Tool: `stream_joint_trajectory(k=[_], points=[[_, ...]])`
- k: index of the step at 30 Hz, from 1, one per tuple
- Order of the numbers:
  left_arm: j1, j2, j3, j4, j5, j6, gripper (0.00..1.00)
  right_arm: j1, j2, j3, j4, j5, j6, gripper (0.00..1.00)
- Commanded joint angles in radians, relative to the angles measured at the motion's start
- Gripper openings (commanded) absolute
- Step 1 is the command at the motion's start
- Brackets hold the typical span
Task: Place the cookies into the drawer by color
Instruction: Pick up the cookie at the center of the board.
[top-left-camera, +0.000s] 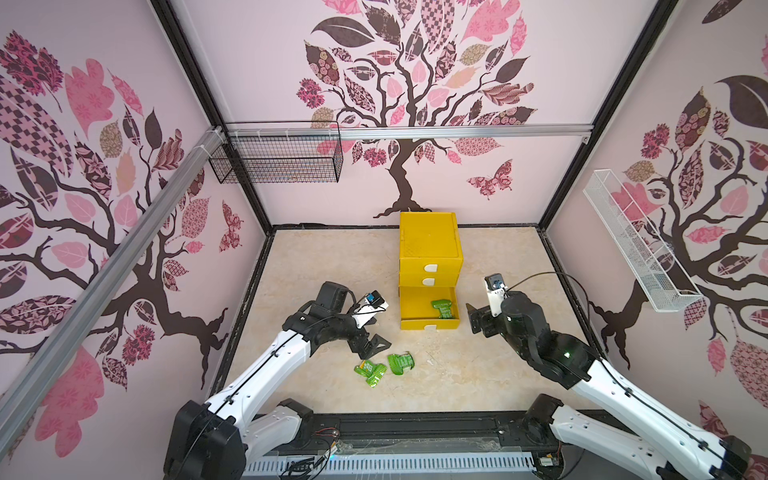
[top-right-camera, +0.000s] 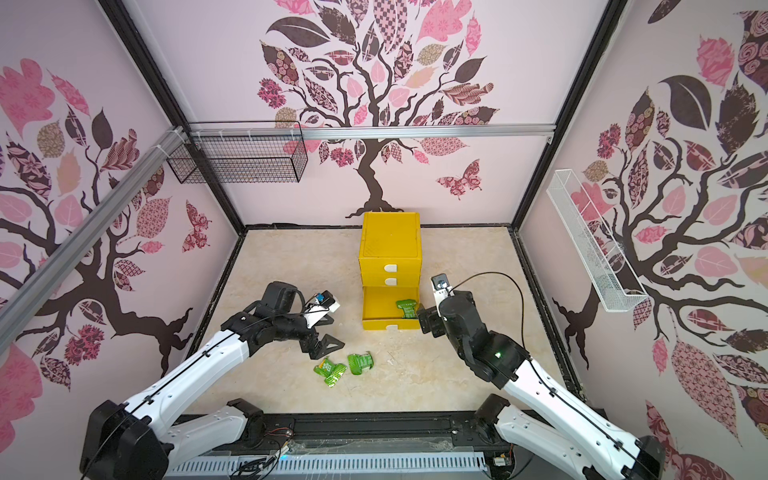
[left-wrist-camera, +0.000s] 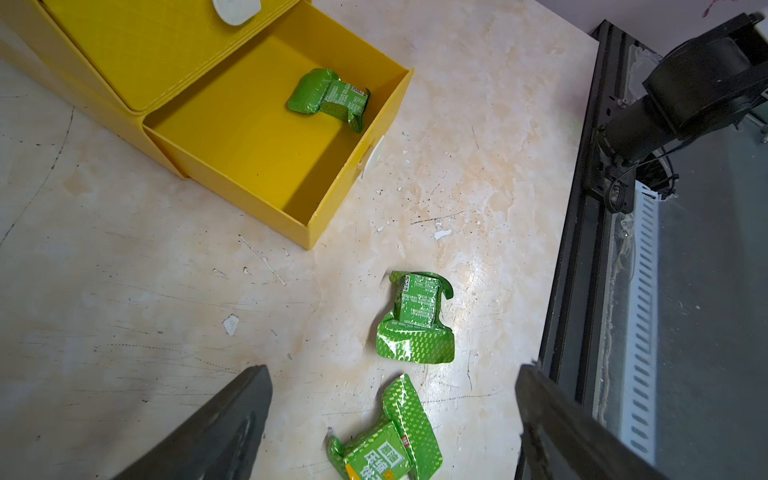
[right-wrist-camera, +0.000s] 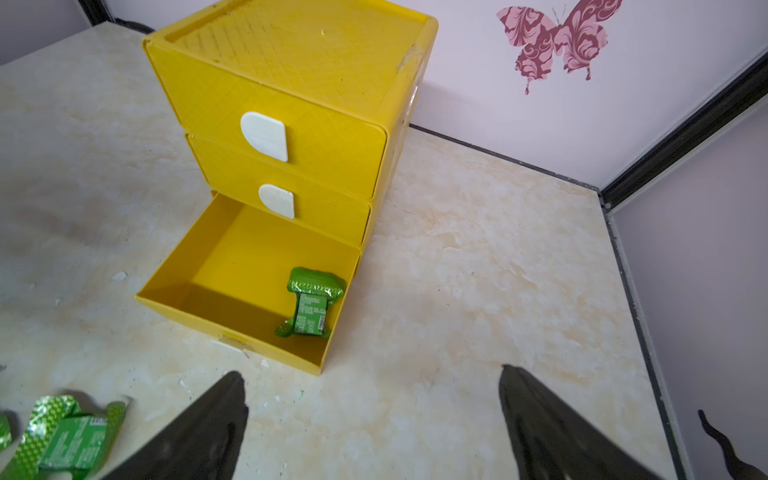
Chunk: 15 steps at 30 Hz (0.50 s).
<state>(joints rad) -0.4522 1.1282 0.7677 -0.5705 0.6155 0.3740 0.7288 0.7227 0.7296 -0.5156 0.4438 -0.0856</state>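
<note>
My left gripper keeps moving down until its open fingers are on both sides of the narrow middle (left-wrist-camera: 418, 301) of the green cookie nearer the tray (top-left-camera: 401, 363). They are lined up across it.
The yellow drawer (top-left-camera: 430, 245) (top-right-camera: 390, 245) stands at the back middle of the table with its bottom tray (right-wrist-camera: 232, 324) pulled out. One green cookie (top-left-camera: 444, 309) (right-wrist-camera: 311, 303) (left-wrist-camera: 328, 97) lies in the tray's right front corner. Two green cookies (top-left-camera: 370, 371) (top-left-camera: 401, 363) lie on the table in front, also seen in the left wrist view (left-wrist-camera: 386, 440) (left-wrist-camera: 415, 320). My left gripper (top-left-camera: 374, 349) (left-wrist-camera: 392, 370) hovers open well above them, touching nothing. My right gripper (top-left-camera: 473, 320) (right-wrist-camera: 372, 372) is open and empty beside the tray's right wall.
A black wire basket (top-left-camera: 278, 160) hangs on the back wall and a white wire basket (top-left-camera: 636, 245) on the right wall. A black rail (top-left-camera: 415, 428) runs along the table's front edge. The upper two drawers are shut.
</note>
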Motion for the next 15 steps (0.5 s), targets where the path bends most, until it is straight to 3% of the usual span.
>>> stream_joint_trajectory(k=[1,8,15], points=[[-0.043,0.033,0.021,0.02,-0.009,0.01,0.97,-0.003,-0.09,-0.064,-0.01,-0.046,-0.085,0.99],[-0.087,0.096,-0.01,0.069,-0.047,-0.024,0.97,-0.003,-0.208,-0.16,-0.003,-0.198,-0.092,0.99],[-0.151,0.15,-0.006,0.087,-0.122,-0.011,0.97,-0.003,-0.224,-0.185,-0.07,-0.332,-0.105,0.99]])
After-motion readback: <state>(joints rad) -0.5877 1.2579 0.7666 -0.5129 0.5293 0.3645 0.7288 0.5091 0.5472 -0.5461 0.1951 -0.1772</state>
